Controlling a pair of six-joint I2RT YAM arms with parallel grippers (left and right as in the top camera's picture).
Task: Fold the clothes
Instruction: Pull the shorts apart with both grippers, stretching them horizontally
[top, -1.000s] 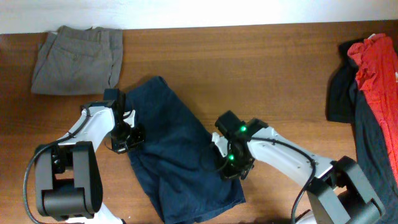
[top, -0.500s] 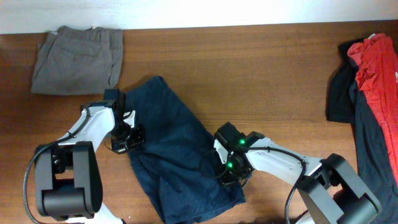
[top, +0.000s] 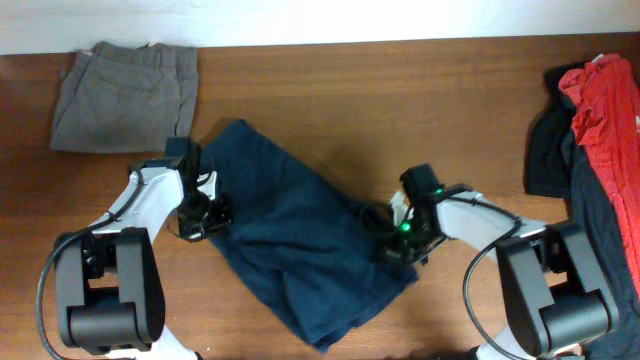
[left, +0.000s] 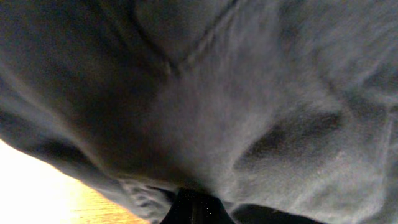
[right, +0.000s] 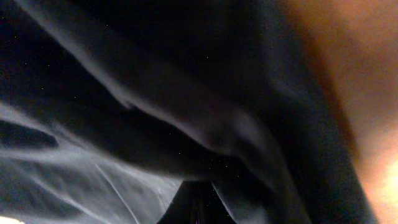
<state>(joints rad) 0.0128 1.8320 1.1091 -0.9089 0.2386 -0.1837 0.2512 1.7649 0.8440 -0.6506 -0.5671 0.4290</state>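
Note:
The navy trousers lie slantwise with cloth bunched at my right gripper (top: 372, 222), so I should swing them level and take the trousers' edge (top: 411, 279) at that end anew before folding.
The dark navy-blue trousers (top: 290, 240) lie crumpled in the middle of the table. My left gripper (top: 197, 222) is at their left edge and is shut on the cloth. My right gripper (top: 402, 244) is at their right edge and is also shut on the cloth. In the left wrist view the navy cloth (left: 249, 106) fills the frame around the closed jaws (left: 198, 208). The right wrist view shows the same dark cloth (right: 155, 106) bunched over the closed jaws (right: 198, 205).
Folded grey-khaki trousers (top: 125, 95) lie at the back left. A red garment (top: 605, 105) lies on black ones (top: 550, 150) at the right edge. Bare wooden table (top: 400, 110) shows behind the navy trousers.
My right gripper has moved to the right, pulling the navy trousers' right edge with it. The cloth is now stretched wider between the two grippers. The left gripper has barely moved.

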